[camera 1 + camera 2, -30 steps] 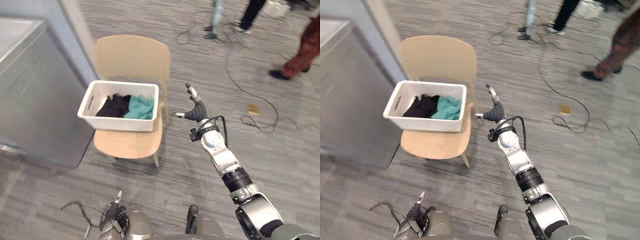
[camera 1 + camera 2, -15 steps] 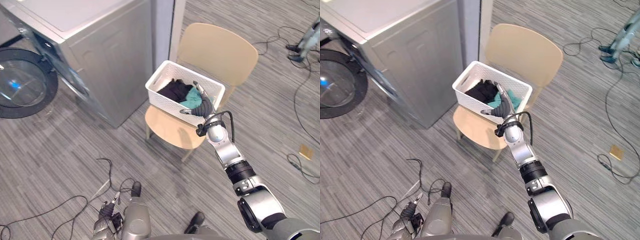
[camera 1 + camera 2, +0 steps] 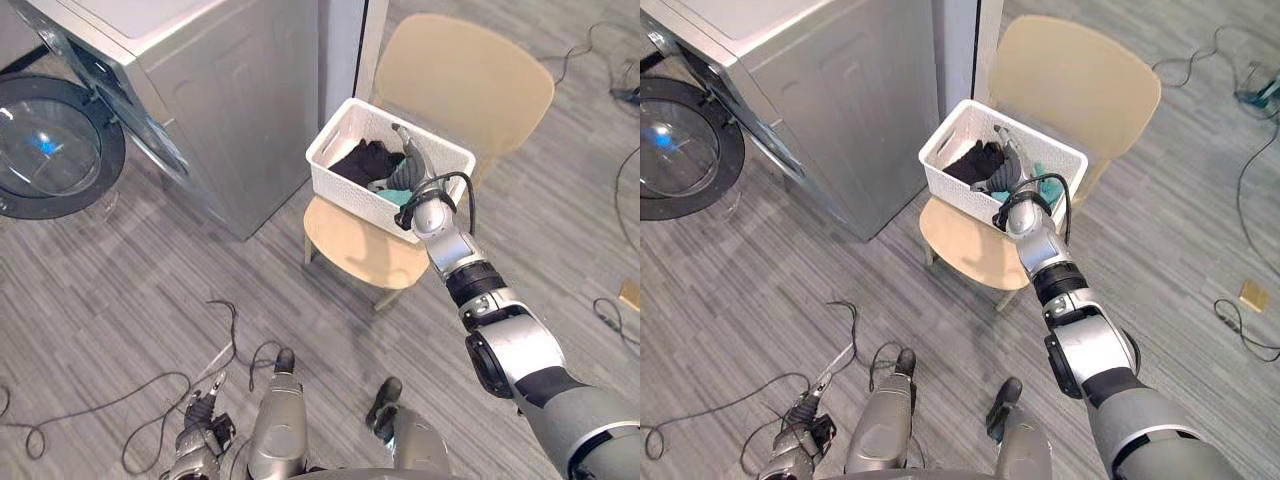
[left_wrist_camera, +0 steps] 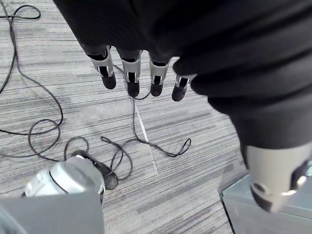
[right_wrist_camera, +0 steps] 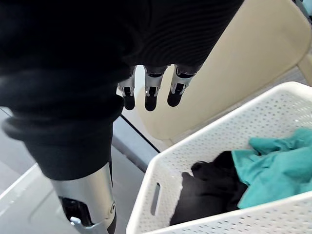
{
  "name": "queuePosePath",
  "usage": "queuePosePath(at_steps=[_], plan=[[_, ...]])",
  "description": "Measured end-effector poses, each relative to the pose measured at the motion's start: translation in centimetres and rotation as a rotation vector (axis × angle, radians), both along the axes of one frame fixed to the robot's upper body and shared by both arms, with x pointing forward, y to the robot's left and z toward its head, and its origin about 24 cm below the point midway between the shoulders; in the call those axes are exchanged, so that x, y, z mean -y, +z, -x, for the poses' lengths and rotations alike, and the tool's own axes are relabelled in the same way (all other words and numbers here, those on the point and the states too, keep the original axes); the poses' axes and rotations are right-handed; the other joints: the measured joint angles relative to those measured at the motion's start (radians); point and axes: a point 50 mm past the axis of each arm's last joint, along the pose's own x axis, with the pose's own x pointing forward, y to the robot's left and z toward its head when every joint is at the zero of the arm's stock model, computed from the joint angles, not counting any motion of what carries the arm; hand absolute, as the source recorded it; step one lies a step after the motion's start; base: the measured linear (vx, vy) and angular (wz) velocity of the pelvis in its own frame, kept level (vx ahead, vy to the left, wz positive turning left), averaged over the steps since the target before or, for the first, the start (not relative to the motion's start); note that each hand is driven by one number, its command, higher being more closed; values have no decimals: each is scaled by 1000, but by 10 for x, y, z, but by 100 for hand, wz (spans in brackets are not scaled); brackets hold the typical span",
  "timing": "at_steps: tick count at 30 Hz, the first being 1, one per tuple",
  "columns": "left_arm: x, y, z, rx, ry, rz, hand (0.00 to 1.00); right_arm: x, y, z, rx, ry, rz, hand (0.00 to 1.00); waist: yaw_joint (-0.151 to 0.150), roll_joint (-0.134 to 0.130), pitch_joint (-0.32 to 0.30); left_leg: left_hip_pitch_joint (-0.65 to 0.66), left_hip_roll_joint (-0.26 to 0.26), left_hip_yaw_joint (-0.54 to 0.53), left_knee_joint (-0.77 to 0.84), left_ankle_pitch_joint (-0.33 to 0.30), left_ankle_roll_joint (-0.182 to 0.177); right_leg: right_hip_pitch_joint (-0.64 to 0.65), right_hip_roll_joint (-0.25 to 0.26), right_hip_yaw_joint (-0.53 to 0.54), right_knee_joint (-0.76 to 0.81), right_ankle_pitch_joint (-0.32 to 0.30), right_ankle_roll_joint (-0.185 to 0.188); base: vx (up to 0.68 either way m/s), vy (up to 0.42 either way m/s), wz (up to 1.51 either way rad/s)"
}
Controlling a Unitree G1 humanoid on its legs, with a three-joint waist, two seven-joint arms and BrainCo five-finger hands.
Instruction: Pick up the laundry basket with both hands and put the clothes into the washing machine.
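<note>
The teal cloth touches the black garment [image 3: 366, 164] only along one edge [image 5: 240, 171], so the black garment will come away by itself when I lift it.
A white perforated laundry basket [image 3: 345, 190] stands on the seat of a beige chair [image 3: 470, 80]. It holds a black garment [image 3: 365, 160] and a teal cloth [image 5: 273, 170]. My right hand [image 3: 413, 160] hovers over the right part of the basket, above the clothes. It is open, its fingers [image 5: 148, 95] straight and holding nothing. My left hand [image 3: 205, 415] hangs low by my side over the floor, far from the basket, with its fingers [image 4: 129, 73] straight. The washing machine [image 3: 230, 100] stands just left of the chair, its round door [image 3: 50, 150] swung open.
The chair's back rises behind the basket. The machine's grey side wall is close to the basket's left end. Bare grey floor lies in front of the machine and the chair. A small tan object [image 3: 1250, 293] lies on the floor at right.
The camera has swung left, bringing the washing machine into view. My right hand moved from beside the basket's right end to over its clothes. The left hand stays low.
</note>
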Motion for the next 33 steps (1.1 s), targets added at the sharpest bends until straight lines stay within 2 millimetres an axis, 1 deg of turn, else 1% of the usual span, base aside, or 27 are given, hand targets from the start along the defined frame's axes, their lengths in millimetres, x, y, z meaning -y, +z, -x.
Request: queuePosePath(at_steps=[1,2,3,4,5,6,7,8,9,10,11,13,14,15,17,18,19,21,22,24,25,27,28,31,33], plan=[[3,2,-6,15,-4,7,0,8,-7,1,-23,-25,6,0,-3,0,0,-2,3,-42,-1,10,-13,2,7,-2,37,-37,-7,165,-247,96],[5,2,-8,21,-3,11,0,10,-10,2,-33,-33,6,0,0,0,0,-2,9,-52,1,11,-15,9,7,-17,49,-56,-12,184,-264,79],[8,1,-8,29,20,31,0,4,-15,4,-45,-20,3,0,4,-2,1,-3,24,-76,28,10,-16,31,20,-42,78,-95,-24,118,-179,51],[9,1,-7,40,52,49,0,-1,-17,6,-41,-6,-2,0,4,-2,1,-10,32,-79,58,7,-15,43,25,-47,89,-109,-27,142,-225,48],[9,1,-4,50,91,63,0,-10,-17,8,-29,19,-12,0,5,1,2,-24,44,-83,130,-10,-7,69,40,-53,99,-128,-35,154,-234,27],[9,1,1,60,123,68,0,-28,-15,12,-13,71,-20,0,7,10,8,-55,70,-85,262,-32,6,111,71,-73,107,-144,-48,148,-231,14],[8,1,3,61,130,65,0,-38,-13,14,-5,102,-24,0,10,12,8,-71,82,-91,322,-34,11,129,86,-76,113,-152,-50,118,-215,3],[6,2,3,68,133,59,0,-53,-10,17,13,146,-38,0,18,11,7,-99,104,-96,401,-34,12,150,104,-84,127,-177,-58,76,-174,12],[5,5,-1,89,138,61,0,-61,-6,19,28,168,-51,0,26,6,4,-116,114,-91,419,-35,12,158,109,-100,133,-204,-67,71,-167,25],[6,6,-4,99,137,64,0,-63,-4,19,34,174,-53,0,27,5,3,-120,123,-87,411,-35,11,157,109,-108,133,-206,-67,62,-134,36],[8,9,-8,123,149,76,0,-66,-2,18,36,180,-50,0,29,4,1,-114,136,-61,366,-35,10,138,110,-118,133,-205,-68,42,-90,34],[12,9,-9,132,154,88,0,-69,-1,15,20,179,-32,0,30,3,1,-111,141,-23,296,-32,4,118,106,-128,111,-201,-73,24,-38,22],[13,7,-6,125,158,94,0,-69,-6,12,-11,171,-22,0,35,3,1,-105,143,-2,274,-23,-8,121,106,-129,86,-191,-72,22,16,-6],[15,5,-2,112,161,98,0,-70,-10,11,-33,170,-9,0,47,4,1,-97,145,10,274,-18,-15,131,108,-123,63,-174,-70,19,18,-19],[15,2,4,98,168,100,0,-71,-7,9,-33,175,10,0,59,5,1,-73,153,31,253,-18,-15,140,114,-110,27,-143,-61,6,36,-42],[16,2,6,92,152,88,0,-76,6,7,-2,189,41,0,62,6,0,-72,162,54,237,-18,-15,138,128,-89,-22,-109,-58,-8,74,-49],[17,2,5,93,149,87,0,-79,12,6,18,197,62,0,61,7,1,-79,164,61,237,-18,-15,135,131,-85,-41,-98,-55,-21,76,-43],[19,4,0,97,119,76,0,-81,34,3,96,203,180,0,64,17,0,-113,165,75,237,-19,-14,105,139,-65,-100,-44,-47,-60,113,-36],[19,4,-1,98,106,72,0,-80,38,2,110,200,207,0,67,18,0,-121,163,77,236,-19,-13,99,138,-61,-111,-36,-43,-78,142,-37],[19,7,-7,113,88,62,0,-69,46,-3,130,162,291,0,87,22,0,-145,157,95,224,-21,-10,60,132,-39,-134,-8,-37,-72,134,-29],[18,10,-14,135,82,56,0,-54,52,-8,144,114,375,0,104,31,1,-163,150,101,206,-22,-9,30,123,-37,-140,5,-31,-63,113,-17],[19,14,-22,159,64,47,0,-37,54,-11,143,68,423,0,116,44,4,-181,142,98,197,-22,-8,8,118,-39,-138,13,-28,-60,121,0],[15,16,-24,165,56,34,0,-31,56,-13,139,51,434,0,114,46,5,-182,138,97,182,-21,-8,-5,113,-40,-132,13,-28,-67,110,4],[20,19,-33,195,51,51,0,-10,76,-17,165,-17,464,0,114,63,14,-191,126,95,154,-9,7,-34,101,-44,-117,13,-28,-53,37,7],[29,23,-42,226,19,63,0,15,102,-18,219,-102,483,0,112,70,16,-211,104,91,101,28,10,-75,85,-58,-112,21,-27,-66,18,16]])
